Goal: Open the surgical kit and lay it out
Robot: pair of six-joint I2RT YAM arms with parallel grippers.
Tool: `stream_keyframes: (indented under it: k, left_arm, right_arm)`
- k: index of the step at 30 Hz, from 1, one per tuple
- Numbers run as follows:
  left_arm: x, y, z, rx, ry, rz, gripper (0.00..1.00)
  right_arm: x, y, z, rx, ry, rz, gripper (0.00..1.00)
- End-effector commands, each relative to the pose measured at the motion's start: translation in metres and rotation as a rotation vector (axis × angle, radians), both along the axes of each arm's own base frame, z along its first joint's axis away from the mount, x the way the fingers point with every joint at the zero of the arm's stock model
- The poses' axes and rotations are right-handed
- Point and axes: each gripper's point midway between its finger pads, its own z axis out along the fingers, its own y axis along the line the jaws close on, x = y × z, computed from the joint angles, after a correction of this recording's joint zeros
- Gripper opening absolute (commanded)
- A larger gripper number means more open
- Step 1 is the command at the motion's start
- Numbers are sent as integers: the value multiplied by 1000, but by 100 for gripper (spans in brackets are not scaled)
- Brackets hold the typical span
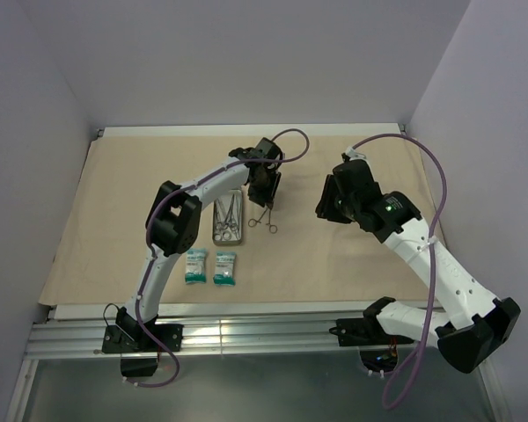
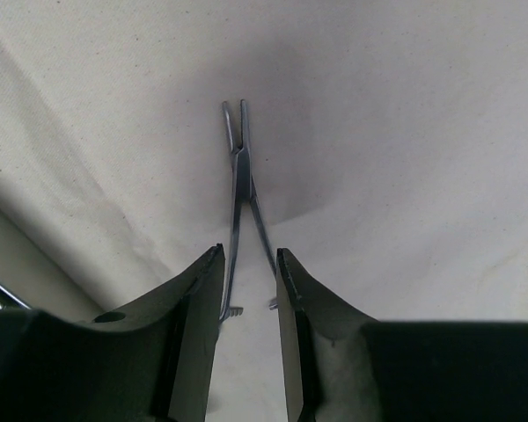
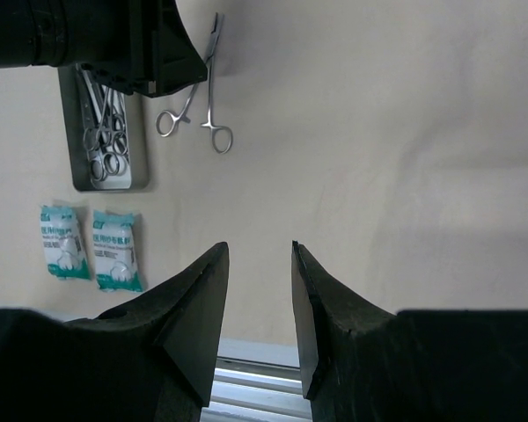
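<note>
The silver forceps lie with their fingertips apart (image 2: 235,126) and shanks spread under my left gripper, so I should squeeze both shanks (image 2: 260,226) together to close the forceps first.
The tan drape (image 1: 352,255) lies spread flat over the table. On it, a grey metal tray (image 1: 217,236) holds ring-handled instruments (image 1: 227,215). One pair of silver forceps (image 1: 264,220) lies on the drape just right of the tray, rings spread apart. My left gripper (image 2: 250,251) hangs open over the forceps (image 2: 239,176), whose shanks run between its fingers with the tips pointing away. Two teal-white packets (image 3: 63,242) (image 3: 116,249) lie side by side in front of the tray (image 3: 137,176). My right gripper (image 3: 259,246) is open and empty, above bare drape to the right.
White walls close in the table on three sides. A metal rail (image 1: 264,334) runs along the near edge and carries both arm bases. Purple cables (image 1: 436,220) loop off each arm.
</note>
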Motion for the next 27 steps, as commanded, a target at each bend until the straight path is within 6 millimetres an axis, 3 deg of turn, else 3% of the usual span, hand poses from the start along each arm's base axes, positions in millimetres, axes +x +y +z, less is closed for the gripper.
stream_keyframes:
  k: [1, 15, 27]
  left_arm:
    - [-3, -6, 2, -20, 2, -52, 38]
    - [-8, 5, -31, 67, 70, -43, 39]
    - [-5, 11, -27, 108, 69, 4, 22]
  right_arm:
    - [12, 2, 14, 26, -49, -23, 43]
    - [16, 2, 18, 20, -60, -22, 43]
    - [17, 2, 21, 11, -66, -11, 43]
